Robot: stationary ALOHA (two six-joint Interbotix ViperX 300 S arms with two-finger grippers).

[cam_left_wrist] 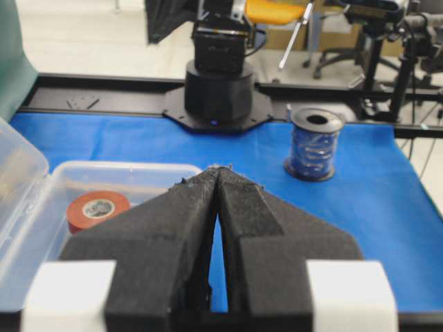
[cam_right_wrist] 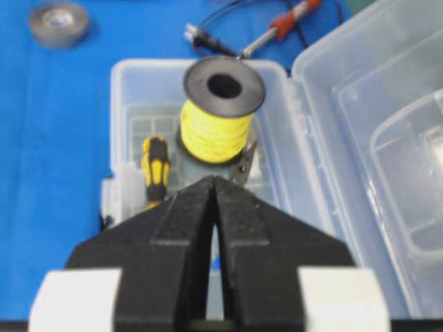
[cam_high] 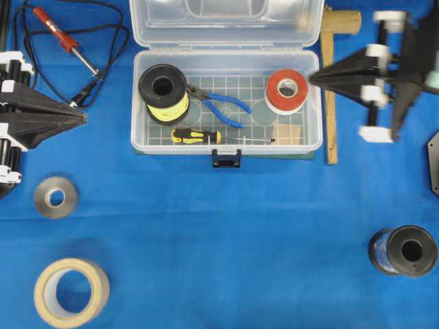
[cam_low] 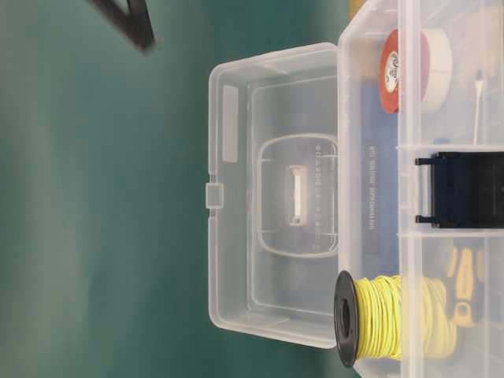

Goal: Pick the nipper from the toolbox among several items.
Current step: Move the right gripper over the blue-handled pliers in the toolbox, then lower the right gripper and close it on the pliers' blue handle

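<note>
The nipper's free handle (cam_high: pixel 221 114) will follow, still spread apart, when I lift the other handle, because the spread blue handles join at one pivot (cam_high: pixel 204 95).
The nipper (cam_high: pixel 221 105) lies in the middle of the open clear toolbox (cam_high: pixel 139 140), blue handles pointing right, dark jaws against the black spool of yellow wire (cam_high: pixel 164 94). The red-and-white tape roll (cam_high: pixel 287 90) and the black-and-yellow screwdriver (cam_high: pixel 195 136) lie in the box too, and a flat tan patch shows on its floor. My right gripper (cam_high: pixel 313 79) is shut and empty, its tip at the box's right wall by the tape roll. My left gripper (cam_high: pixel 84 118) is shut and empty, left of the box. In the right wrist view only the nipper's dark jaw (cam_right_wrist: pixel 242 168) shows behind the shut fingers (cam_right_wrist: pixel 215 181).
A red-handled soldering iron (cam_high: pixel 63 39) with black cord lies at the back left. A grey tape roll (cam_high: pixel 55 197) and a tan tape roll (cam_high: pixel 71 292) lie at the front left. A blue wire spool (cam_high: pixel 403 251) stands front right. A wooden mallet (cam_high: pixel 330 82) lies right of the box.
</note>
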